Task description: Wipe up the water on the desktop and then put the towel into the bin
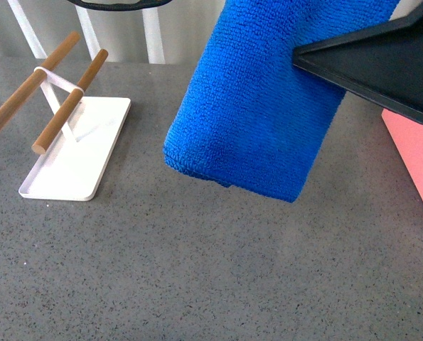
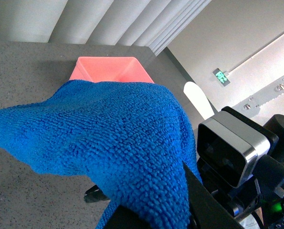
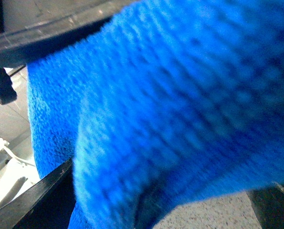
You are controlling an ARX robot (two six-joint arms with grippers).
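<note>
My gripper will lower the towel (image 2: 132, 129) into the bin, and the towel will sag into a folded heap inside it, because the blue towel's edge (image 2: 17, 131) hangs limp.
The blue towel (image 1: 261, 106) hangs folded above the speckled grey desktop (image 1: 197, 270), its lower edge off the surface. My left gripper (image 2: 146, 202) is shut on the towel (image 2: 108, 138), which drapes over its black fingers (image 2: 201, 202). The right gripper (image 3: 132, 114) is open, and the towel (image 3: 180, 105) fills the space between its fingers (image 3: 41, 36). One black finger (image 1: 382, 64) of it reaches in from the right, against the towel. The salmon-pink bin (image 2: 110, 69) stands on the desktop beyond the towel. In the front view only the bin's edge (image 1: 417, 156) shows, at the right.
A flat white tray (image 1: 76, 153) with two wooden rods (image 1: 69, 99) on a stand sits at the left of the desktop. White vertical slats (image 1: 151, 32) run behind the table's far edge. The right arm's wrist camera (image 2: 232, 148) is close beside the towel.
</note>
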